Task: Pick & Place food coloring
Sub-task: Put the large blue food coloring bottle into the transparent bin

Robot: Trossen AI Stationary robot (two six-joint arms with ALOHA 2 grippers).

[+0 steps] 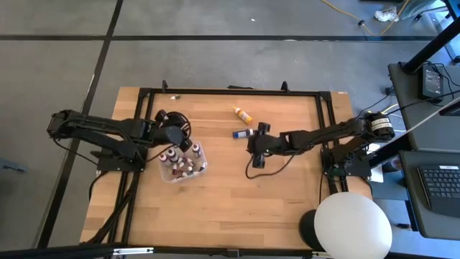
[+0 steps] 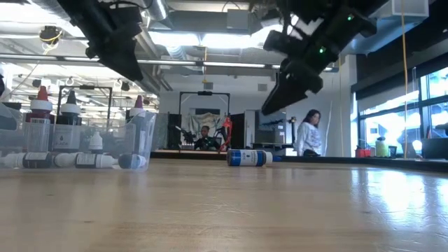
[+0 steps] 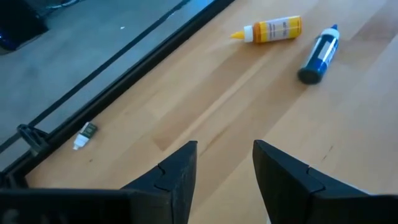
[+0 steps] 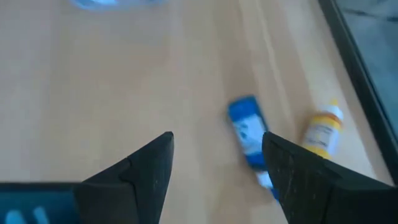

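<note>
My right gripper should keep going down until its open fingers straddle the cap and then close, as the blue bottle's white cap faces it, clear of the orange-yellow bottle.
Two food coloring bottles lie on their sides on the wooden table: a blue one and, farther back, an orange-yellow one. A tiny bottle lies by the far rail. Several more bottles sit in the clear tray. My left gripper hangs open above the tray's far side, with nothing between its fingers. My right gripper is open above the table, just right of the blue bottle and slanting down toward it.
A black metal frame runs along the table's far edge and sides. A white round lamp stands at the near right corner. People sit and stand in the room beyond the table. Bare wood lies between the tray and the loose bottles.
</note>
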